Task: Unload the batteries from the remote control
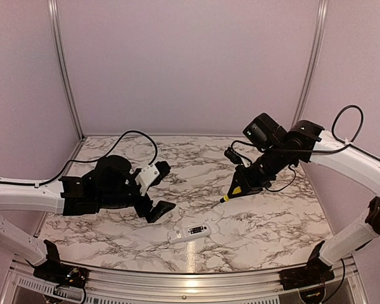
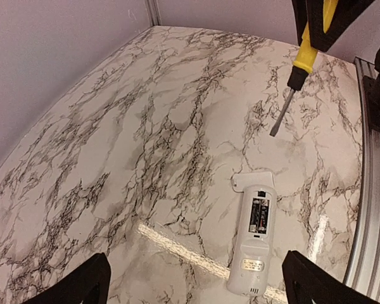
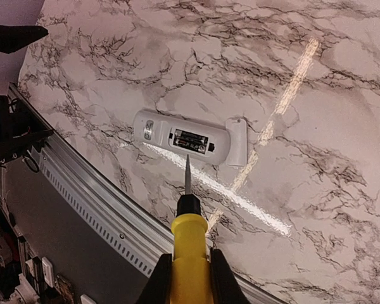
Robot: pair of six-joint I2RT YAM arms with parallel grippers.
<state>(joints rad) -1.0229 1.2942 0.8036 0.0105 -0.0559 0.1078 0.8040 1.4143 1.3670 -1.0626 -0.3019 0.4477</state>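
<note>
The remote control lying loose [image 1: 189, 233] is below the screwdriver, so my left gripper should hold the remote control's labelled end [image 1: 176, 237] tight before the screwdriver pries at the batteries.
The white remote control [image 1: 190, 232] lies near the table's front edge, its dark compartment facing up. Two batteries [image 2: 260, 216] sit side by side in that compartment [image 3: 191, 140]. My left gripper [image 1: 157, 193] hovers to the left of the remote and a little behind it, wide open and empty. In the left wrist view the remote [image 2: 252, 266] lies between its fingertips [image 2: 307, 282], nearer the right one. My right gripper [image 3: 190, 275] is shut on a yellow-handled screwdriver [image 3: 189, 244]. The screwdriver's tip points at the remote [image 3: 153, 130] from above, clear of it.
A small flat white cover piece [image 2: 254, 182] lies against the remote's compartment end [image 3: 238, 142]. The metal rail [image 3: 101, 202] of the table's front edge runs just beyond the remote. The screwdriver [image 1: 234, 191] hangs tilted over the table's middle right.
</note>
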